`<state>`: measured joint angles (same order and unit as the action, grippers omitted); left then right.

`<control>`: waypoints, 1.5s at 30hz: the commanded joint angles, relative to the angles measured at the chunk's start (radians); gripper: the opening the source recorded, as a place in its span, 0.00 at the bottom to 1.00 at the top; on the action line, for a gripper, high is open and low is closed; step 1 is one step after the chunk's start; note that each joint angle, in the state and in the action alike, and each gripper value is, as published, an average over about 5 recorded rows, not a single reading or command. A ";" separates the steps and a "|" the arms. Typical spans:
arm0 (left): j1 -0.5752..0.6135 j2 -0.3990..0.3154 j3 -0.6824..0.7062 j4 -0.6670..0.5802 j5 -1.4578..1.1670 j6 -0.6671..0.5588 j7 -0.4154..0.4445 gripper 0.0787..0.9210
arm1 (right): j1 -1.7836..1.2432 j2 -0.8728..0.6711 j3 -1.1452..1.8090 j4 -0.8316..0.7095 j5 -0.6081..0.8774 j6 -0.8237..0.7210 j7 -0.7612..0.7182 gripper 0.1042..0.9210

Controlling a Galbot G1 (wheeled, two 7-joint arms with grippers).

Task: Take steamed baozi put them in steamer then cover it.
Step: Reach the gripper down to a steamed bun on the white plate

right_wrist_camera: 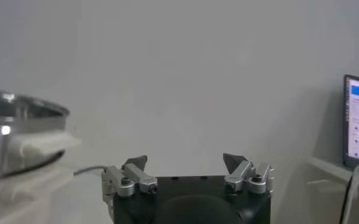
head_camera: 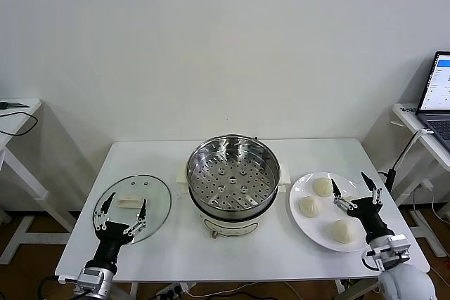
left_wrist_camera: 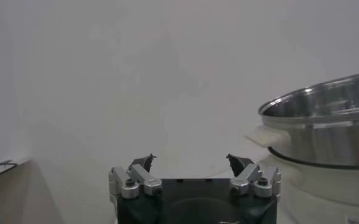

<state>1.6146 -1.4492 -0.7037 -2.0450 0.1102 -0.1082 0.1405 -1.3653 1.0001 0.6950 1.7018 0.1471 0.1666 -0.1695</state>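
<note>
The far baozi (head_camera: 323,187) sits close beside the left one on the white plate. My open right gripper should keep moving toward that far baozi until its fingers are on both sides of it.
The steamer (head_camera: 233,175) stands at the table's middle, a shiny perforated basket on a white pot base, with nothing inside. Its rim also shows in the left wrist view (left_wrist_camera: 325,115) and the right wrist view (right_wrist_camera: 14,122). Four off-white baozi (head_camera: 323,187) (head_camera: 309,206) (head_camera: 344,230) lie on a white plate (head_camera: 301,221) to the right. My right gripper (head_camera: 356,193) hovers open over the plate's right side, holding nothing. A glass lid (head_camera: 156,210) lies flat to the left of the steamer. My left gripper (head_camera: 122,208) stands open above the lid, also holding nothing.
A laptop (head_camera: 437,96) sits on a side table at the far right, also seen in the right wrist view (right_wrist_camera: 357,122). Another desk (head_camera: 14,121) with a cable stands at the far left. A wall lies behind the table.
</note>
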 commanded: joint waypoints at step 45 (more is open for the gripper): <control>0.009 -0.008 -0.019 -0.046 -0.006 0.003 -0.003 0.88 | 1.308 -0.223 -1.264 -0.726 -0.423 -0.283 -0.962 0.88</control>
<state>1.6233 -1.4555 -0.7239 -2.0908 0.1044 -0.1048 0.1376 -0.1101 0.7033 -0.5154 1.0836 -0.2341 -0.1105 -1.0895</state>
